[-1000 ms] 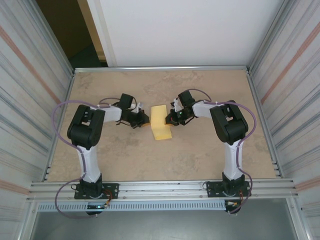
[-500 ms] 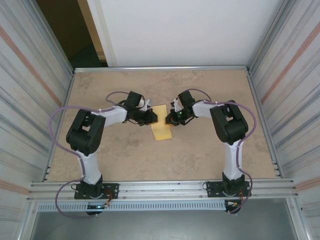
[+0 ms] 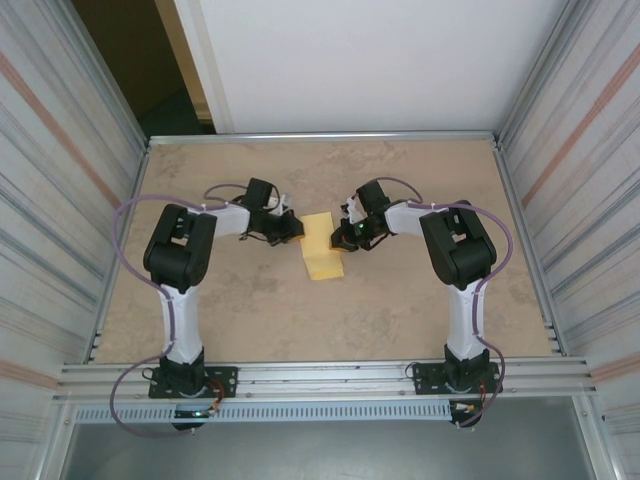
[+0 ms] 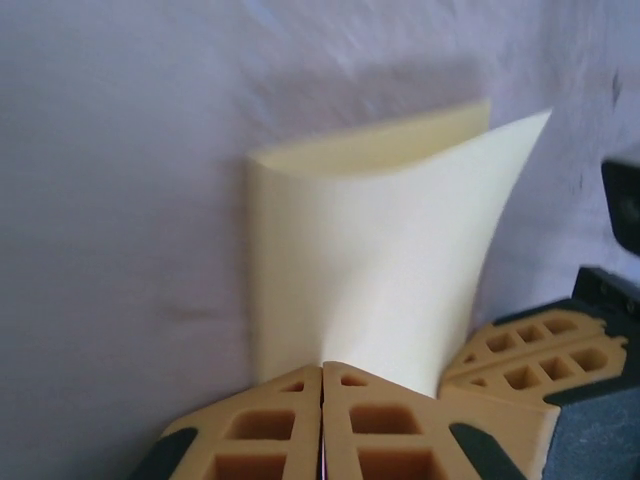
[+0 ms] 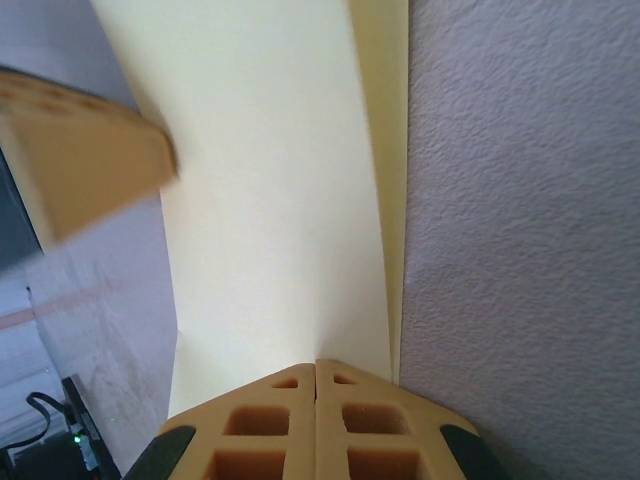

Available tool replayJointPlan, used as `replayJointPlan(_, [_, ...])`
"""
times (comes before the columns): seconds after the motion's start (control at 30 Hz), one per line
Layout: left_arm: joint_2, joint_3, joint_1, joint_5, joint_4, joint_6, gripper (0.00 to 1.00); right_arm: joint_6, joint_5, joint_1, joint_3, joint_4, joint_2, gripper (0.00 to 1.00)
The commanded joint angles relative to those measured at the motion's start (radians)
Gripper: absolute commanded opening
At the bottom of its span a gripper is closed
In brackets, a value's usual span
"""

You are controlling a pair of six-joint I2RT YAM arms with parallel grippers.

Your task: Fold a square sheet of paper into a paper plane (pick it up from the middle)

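Note:
I should back my left gripper off and press it down on the paper's near half (image 3: pixel 319 259) beside my right gripper, because the folded paper bows up at its far end (image 4: pixel 375 155).
The square sheet of paper (image 3: pixel 322 250) is pale yellow and folded over into a narrower double layer, lying mid-table between both arms. My left gripper (image 3: pixel 298 229) meets its left edge. In the left wrist view that gripper (image 4: pixel 322 366) is shut, and the paper (image 4: pixel 380 250) bows up from its tips as if nipped there. My right gripper (image 3: pixel 342 238) is at the sheet's right edge. In the right wrist view it (image 5: pixel 317 362) is shut with its tips on the flat paper (image 5: pixel 270 200). No paper plane shape shows.
The beige table (image 3: pixel 420 310) is boxed in by ribbed metal walls (image 3: pixel 60 200) left and right and a white panel (image 3: pixel 360 60) at the back. An aluminium rail (image 3: pixel 320 378) with both arm bases runs along the near edge.
My left gripper swung right over the paper, then drew back to its left edge. The sheet looks about as wide as a second ago. The right arm has not moved.

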Motion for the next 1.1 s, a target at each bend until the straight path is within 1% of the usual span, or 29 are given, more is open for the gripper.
replayJointPlan(0.0, [-0.025,-0.012,0.064,-0.095,-0.070,0.027,0.09,-0.050,0.349,-0.018,-0.117,-0.258,0.169,0.00])
replayJointPlan(0.07, [-0.055,-0.013,0.072,-0.087,-0.085,0.043,0.09,-0.050,0.349,-0.019,-0.116,-0.258,0.167,0.00])
replayJointPlan(0.2, [-0.143,-0.041,0.044,-0.038,-0.075,0.063,0.09,-0.049,0.346,-0.019,-0.118,-0.256,0.168,0.00])
replayJointPlan(0.33, [-0.189,-0.094,0.001,0.011,0.007,0.036,0.09,-0.050,0.343,-0.019,-0.121,-0.258,0.170,0.00])
replayJointPlan(0.5, [-0.113,-0.048,-0.065,0.021,0.039,0.008,0.10,-0.057,0.351,-0.016,-0.119,-0.259,0.181,0.00])
replayJointPlan(0.63, [-0.034,0.020,-0.080,0.018,0.031,0.002,0.09,-0.060,0.354,-0.017,-0.117,-0.261,0.183,0.00])
replayJointPlan(0.8, [0.031,0.095,-0.047,-0.042,-0.025,-0.002,0.09,-0.061,0.357,-0.017,-0.118,-0.260,0.185,0.00])
replayJointPlan(0.87, [0.081,0.109,-0.021,-0.068,-0.041,-0.009,0.09,-0.061,0.357,-0.017,-0.118,-0.259,0.184,0.00])
replayJointPlan(1.07, [0.129,0.161,0.049,-0.124,-0.115,-0.006,0.09,-0.061,0.359,-0.017,-0.120,-0.259,0.183,0.00])
